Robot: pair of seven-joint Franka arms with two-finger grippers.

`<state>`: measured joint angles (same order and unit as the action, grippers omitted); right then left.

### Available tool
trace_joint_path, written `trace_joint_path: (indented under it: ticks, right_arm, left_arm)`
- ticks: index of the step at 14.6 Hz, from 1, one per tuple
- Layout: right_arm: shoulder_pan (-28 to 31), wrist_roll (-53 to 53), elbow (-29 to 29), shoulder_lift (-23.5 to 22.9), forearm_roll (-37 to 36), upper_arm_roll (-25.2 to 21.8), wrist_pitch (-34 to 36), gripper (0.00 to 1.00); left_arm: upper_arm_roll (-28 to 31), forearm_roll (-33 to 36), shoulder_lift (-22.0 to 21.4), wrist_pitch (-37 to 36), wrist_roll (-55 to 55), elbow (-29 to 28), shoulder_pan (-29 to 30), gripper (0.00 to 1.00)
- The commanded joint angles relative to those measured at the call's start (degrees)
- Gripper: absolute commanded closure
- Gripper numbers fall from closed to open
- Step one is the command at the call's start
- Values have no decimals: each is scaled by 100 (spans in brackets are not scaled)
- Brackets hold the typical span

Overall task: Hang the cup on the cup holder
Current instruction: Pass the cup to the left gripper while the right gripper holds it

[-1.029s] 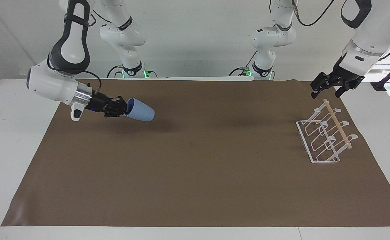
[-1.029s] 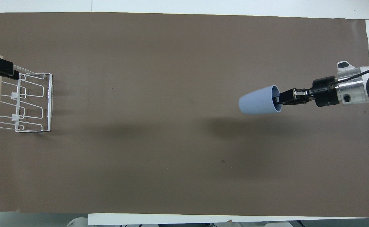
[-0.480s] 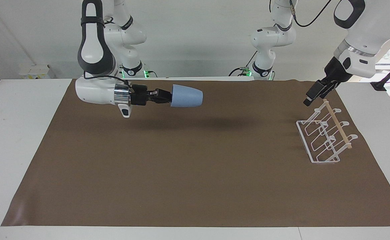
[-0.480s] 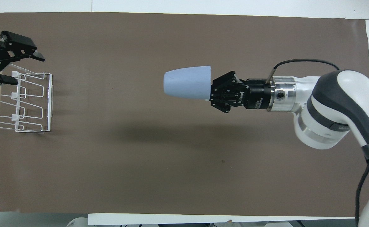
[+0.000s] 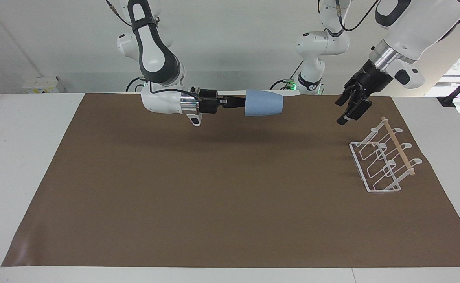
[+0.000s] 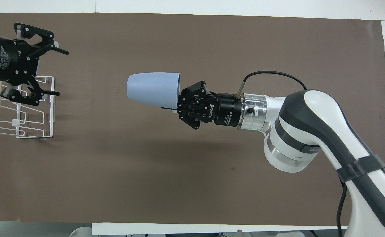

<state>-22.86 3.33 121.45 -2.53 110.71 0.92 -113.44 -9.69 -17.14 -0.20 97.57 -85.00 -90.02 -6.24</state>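
I expect the light-blue cup [image 6: 153,89] to rest tilted when I slip it over a peg, because the cup holder's wire pegs stick out at a slant.
The light-blue cup [image 5: 264,103] hangs in the air on its side, its narrow base pointing toward the left arm's end of the table. My right gripper [image 5: 242,103] is shut on the cup's rim, over the middle of the mat; the overhead view shows the cup [image 6: 153,89] and the right gripper [image 6: 178,103] too. The white wire cup holder [image 5: 383,161] with its wooden rod stands on the mat at the left arm's end and holds nothing; it also shows in the overhead view [image 6: 31,108]. My left gripper [image 5: 342,114] is open and empty, raised over the mat beside the holder [image 6: 62,73].
A brown mat [image 5: 214,188] covers most of the white table [image 5: 17,157]. The two arm bases [image 5: 308,84] stand at the robots' edge of the table.
My right arm has carried the cup up and across toward the left arm's end. My left gripper has swung toward the middle, open.
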Motion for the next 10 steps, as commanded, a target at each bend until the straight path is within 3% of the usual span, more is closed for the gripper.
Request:
trace_joint_path:
  ticks: [1, 6, 10]
  right_arm:
    - [27, 150, 81, 130, 109, 13, -117, 100]
    - [27, 396, 45, 121, 109, 22, -143, 100]
    - [-77, 555, 45, 112, 109, 22, -152, 100]
  left_arm:
    - [38, 718, 54, 122, -1418, 255, -535, 0]
    - [46, 1336, 187, -10, -2511, 626, -1537, 0]
    - [38, 1380, 187, 77, -2768, 661, -1881, 0]
